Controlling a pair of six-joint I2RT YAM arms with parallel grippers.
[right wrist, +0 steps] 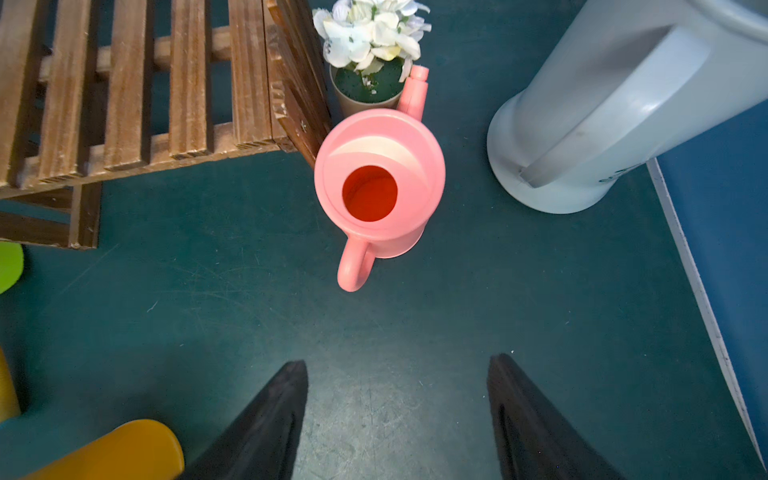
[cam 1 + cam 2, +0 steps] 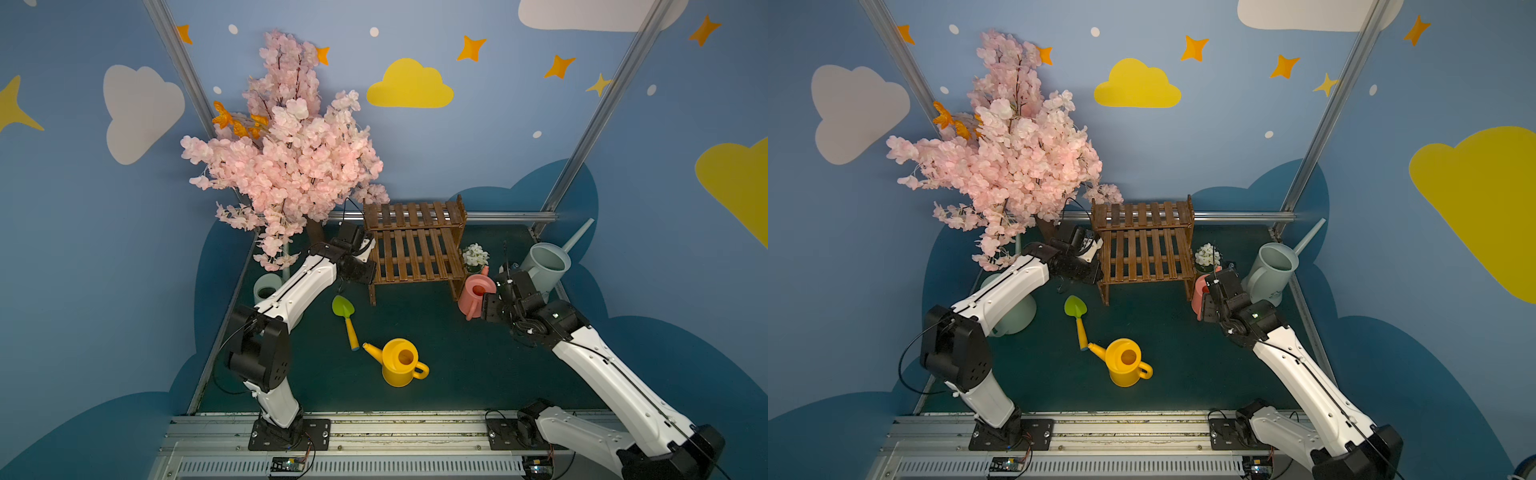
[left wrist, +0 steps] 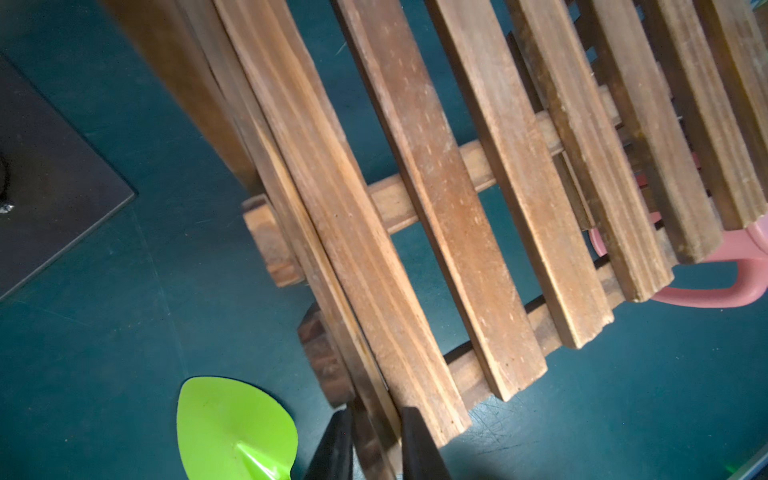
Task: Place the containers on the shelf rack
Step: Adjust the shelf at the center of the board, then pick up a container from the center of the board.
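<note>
The pink can (image 2: 476,294) is standing right up against the rack's end (image 2: 459,285), so next my left gripper lets go of the rack's side board until my right gripper pulls the pink can clear.
The dark brown slatted shelf rack (image 2: 415,245) (image 2: 1144,245) stands at the back middle with both tiers bare. My left gripper (image 3: 376,419) is shut on the rack's left side board (image 3: 365,440). The small pink can (image 1: 378,183) (image 2: 476,296) stands upright by the rack's right leg, handle toward my right gripper (image 1: 397,365), which hangs open a short way in front of it and holds nothing. The yellow can (image 2: 401,362) stands at the front middle. The larger blue-grey can (image 2: 544,266) stands at the right edge. My left arm partly hides the pale green can (image 2: 1017,316).
A green-and-yellow toy shovel (image 2: 345,316) lies in front of the rack's left leg. A small white-flower pot (image 2: 475,255) sits just behind the pink can. The pink blossom tree (image 2: 286,158) overhangs the back left corner, and its dark base plate (image 3: 50,174) lies beside the rack.
</note>
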